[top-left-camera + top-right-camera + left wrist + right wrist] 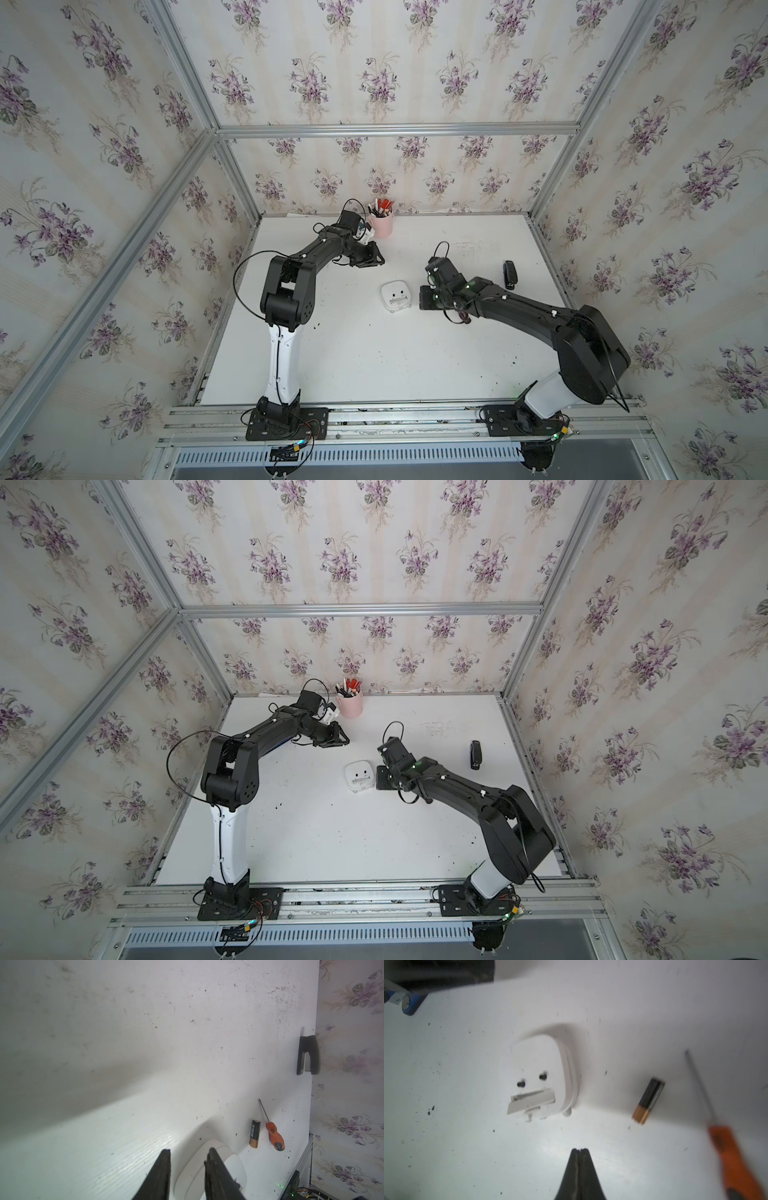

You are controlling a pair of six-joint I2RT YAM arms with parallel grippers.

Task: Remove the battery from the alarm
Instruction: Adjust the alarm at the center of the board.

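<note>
The alarm's open cover [397,303] points at the front edge of the table, so the robot's right gripper should push the alarm's side [410,295] to turn it while the left gripper braces it.
The white alarm [397,296] [359,777] lies face down mid-table, its back up and the small compartment cover [531,1101] flipped open. The battery [648,1100] [255,1133], black with a copper end, lies loose on the table beside the alarm [542,1072], apart from it; in both top views the right arm hides it. My right gripper [579,1150] [424,298] is shut and empty, just right of the alarm. My left gripper [189,1152] [379,259] hangs open behind and left of the alarm [232,1167], holding nothing.
An orange-handled screwdriver [275,1136] [726,1147] lies next to the battery. A black stapler [509,274] [476,754] sits near the table's right edge. A pink pen cup [381,226] [350,706] stands at the back, close to the left wrist.
</note>
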